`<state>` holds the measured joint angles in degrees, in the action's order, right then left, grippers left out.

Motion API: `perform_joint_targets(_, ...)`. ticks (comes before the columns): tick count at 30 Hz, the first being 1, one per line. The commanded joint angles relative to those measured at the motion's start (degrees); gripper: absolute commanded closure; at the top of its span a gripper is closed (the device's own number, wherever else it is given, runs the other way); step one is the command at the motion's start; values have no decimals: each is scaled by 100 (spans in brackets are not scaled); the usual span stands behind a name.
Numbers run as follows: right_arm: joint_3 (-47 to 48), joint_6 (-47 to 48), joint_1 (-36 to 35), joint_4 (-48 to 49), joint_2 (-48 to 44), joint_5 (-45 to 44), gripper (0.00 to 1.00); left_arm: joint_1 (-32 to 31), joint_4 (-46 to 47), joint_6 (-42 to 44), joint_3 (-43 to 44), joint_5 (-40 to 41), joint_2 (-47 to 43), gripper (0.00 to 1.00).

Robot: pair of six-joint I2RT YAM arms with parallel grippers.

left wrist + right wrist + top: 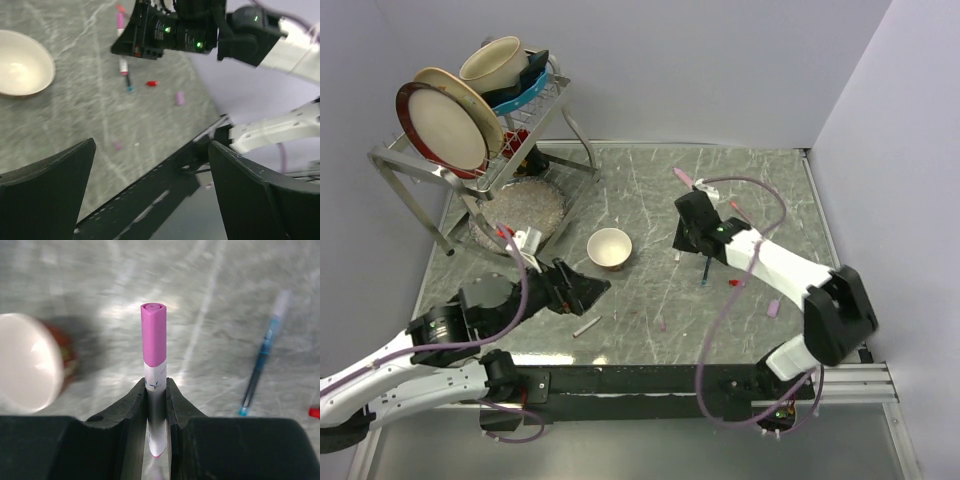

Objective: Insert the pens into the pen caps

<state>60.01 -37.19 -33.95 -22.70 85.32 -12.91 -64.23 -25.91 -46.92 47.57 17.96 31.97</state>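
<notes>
The whitish pen (587, 326) on the table near my left gripper is thin, so my wide-open left gripper should partly close next, on its way to that pen's body.
My right gripper (156, 385) is shut on a white pen (154, 340) that stands up between the pads, its upper part pink like a fitted cap. In the top view this gripper (695, 232) hovers right of the small bowl (610, 248). A thin blue pen (260, 360) lies on the table just beside it, with a red cap (735, 284) and a lilac cap (773, 308) further right. My left gripper (152, 145) is wide open with nothing in it, high above the table near the front edge (590, 288). A whitish pen (587, 326) lies in front of it.
A metal dish rack (535, 120) with plates and a cup stands at the back left, over a clear glass dish (535, 205). Pink pens (682, 176) lie at the back of the table. A tiny lilac cap (660, 323) sits near the front edge.
</notes>
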Motion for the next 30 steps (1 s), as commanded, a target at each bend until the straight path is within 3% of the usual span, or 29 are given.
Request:
perform_joint_targets(1, 528, -368, 135, -612, 634, -476, 79, -20, -274, 332, -29, 453, 257, 1)
perform_joint_targets(6, 723, -490, 152, -903, 1267, -783, 78, -11, -458, 393, -29, 464, 1100, 1)
perform_joint_targets(12, 424, -570, 144, -701, 1390, -669, 71, -11, -818, 578, 208, 358, 1927, 1)
perform_joint_targets(17, 354, -570, 144, -719, 1426, -714, 59, -2, -1100, 912, 419, -63, 2462, 2)
perform_joint_targets(22, 266, -456, 144, -683, 979, -599, 60, 129, -1162, 1718, 543, -564, 3016, 3)
perform_joint_targets(30, -14, -131, 564, -745, -664, -38, 58, 516, -1634, 3100, 938, -1224, 4088, 10)
